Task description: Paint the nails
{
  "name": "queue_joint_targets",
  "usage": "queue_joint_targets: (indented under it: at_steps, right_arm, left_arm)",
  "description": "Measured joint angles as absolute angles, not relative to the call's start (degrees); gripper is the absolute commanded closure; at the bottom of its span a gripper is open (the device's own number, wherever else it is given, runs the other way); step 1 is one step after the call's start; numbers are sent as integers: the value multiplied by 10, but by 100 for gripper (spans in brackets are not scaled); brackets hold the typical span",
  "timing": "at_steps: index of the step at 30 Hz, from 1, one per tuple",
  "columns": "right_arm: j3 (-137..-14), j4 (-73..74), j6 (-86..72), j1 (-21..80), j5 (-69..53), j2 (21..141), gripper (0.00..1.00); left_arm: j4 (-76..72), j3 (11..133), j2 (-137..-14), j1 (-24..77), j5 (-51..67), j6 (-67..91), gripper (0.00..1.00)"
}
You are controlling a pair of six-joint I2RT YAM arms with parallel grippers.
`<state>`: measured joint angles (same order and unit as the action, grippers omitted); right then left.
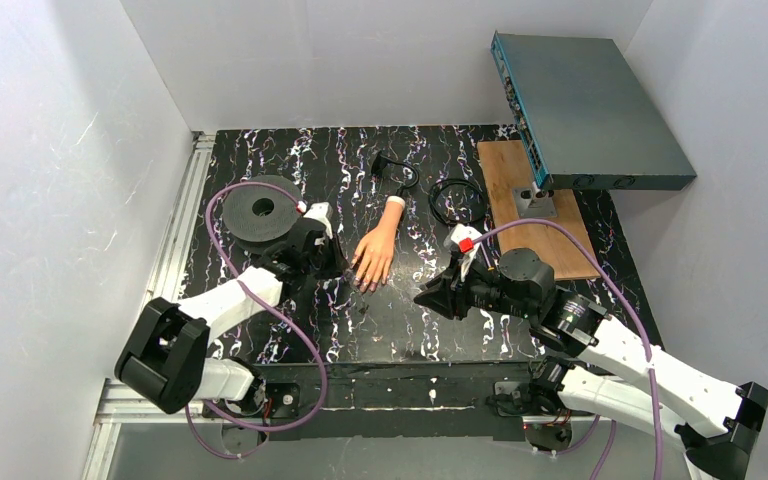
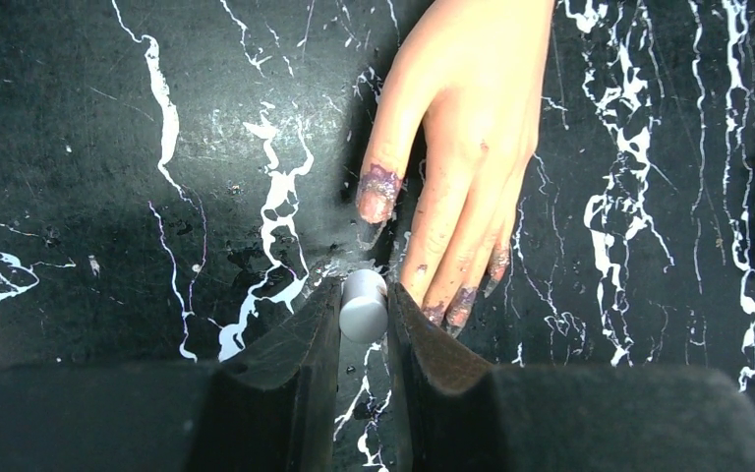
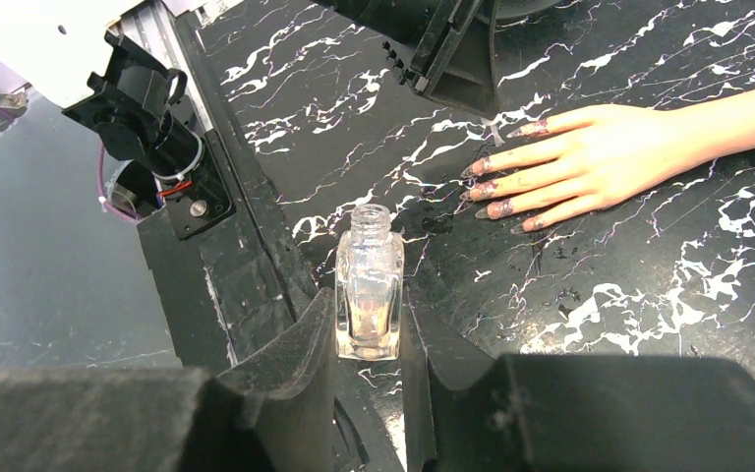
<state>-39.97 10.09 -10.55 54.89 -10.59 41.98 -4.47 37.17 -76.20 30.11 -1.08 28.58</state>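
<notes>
My left gripper should move the brush back up toward the nail's base (image 2: pixel 375 204), because the brush tip is at the outer end of the thumb nail (image 2: pixel 370 236).
The flesh-coloured mannequin hand (image 1: pixel 375 255) lies palm down on the black marbled table, fingers toward the arms. Its nails (image 2: pixel 377 192) are smeared dark purple; they also show in the right wrist view (image 3: pixel 487 187). My left gripper (image 2: pixel 364 300) is shut on a silver brush cap (image 2: pixel 364 307), held just short of the thumb and fingertips. A pale brush tip (image 2: pixel 370 232) sits right below the thumb nail. My right gripper (image 3: pixel 369 315) is shut on an open clear polish bottle (image 3: pixel 369 280), held upright to the right of the hand (image 3: pixel 600 157).
A black tape roll (image 1: pixel 260 210) lies at the left. Black cables (image 1: pixel 455 200) lie behind the hand. A wooden board (image 1: pixel 530 200) and a teal-grey box (image 1: pixel 585 110) are at the back right. The left arm's base (image 3: pixel 152 138) stands at the table's near edge.
</notes>
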Motion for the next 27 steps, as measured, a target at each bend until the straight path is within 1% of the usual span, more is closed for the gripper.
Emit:
queue_joint_targets:
  at_steps: [11,18,27]
  right_arm:
    - [-400,94,-106,549,-106,416,99]
    - [-399,92,-106,549,-106,413,99]
    - [-399,92,-106,549,-105,404,99]
  left_arm:
    - [-25,407,-747,301,-22,284,100]
    - [-36,441,-795,301,-25,284,100]
    - [-39,444,-836,301,-25,284,100]
